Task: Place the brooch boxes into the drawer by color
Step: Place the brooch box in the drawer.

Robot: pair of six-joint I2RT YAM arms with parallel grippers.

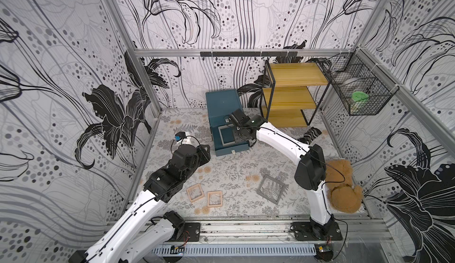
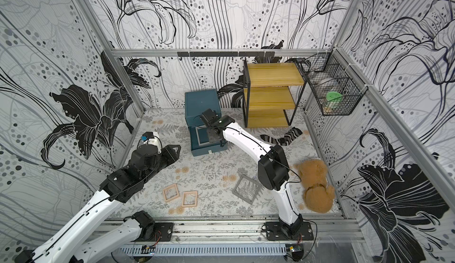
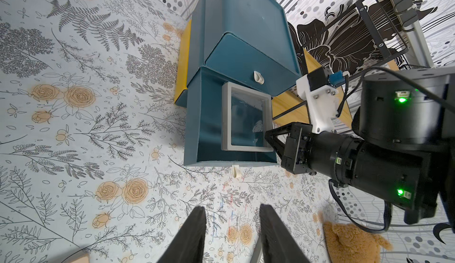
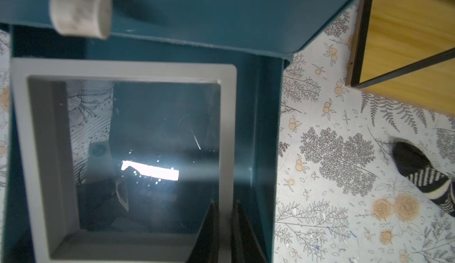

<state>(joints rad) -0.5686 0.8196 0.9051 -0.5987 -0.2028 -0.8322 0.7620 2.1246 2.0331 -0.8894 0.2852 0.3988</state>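
Note:
The gripped grey box (image 1: 228, 144) is square inside the open drawer's sides, so my right gripper should keep lowering it and let go on the drawer's bottom (image 1: 226, 134).
The teal drawer chest (image 1: 222, 101) (image 2: 202, 101) (image 3: 246, 28) stands at the back with its bottom drawer (image 1: 230, 149) pulled out. A grey brooch box is held flat inside it. My right gripper (image 1: 238, 138) (image 4: 225, 204) reaches down into the drawer, shut on that box's side rim. A second grey brooch box (image 1: 262, 183) (image 2: 238, 183) and two pinkish-tan brooch boxes (image 1: 194, 193) (image 1: 214, 199) lie on the table near the front. My left gripper (image 1: 204, 150) (image 3: 231, 208) hovers left of the drawer, open and holding nothing.
A yellow-wood shelf (image 1: 293, 94) stands right of the chest, with a wire basket (image 1: 359, 87) on the right wall. A striped sock (image 1: 309, 135) (image 4: 423, 175) lies in front of the shelf. A brown teddy (image 1: 342, 188) sits at the front right.

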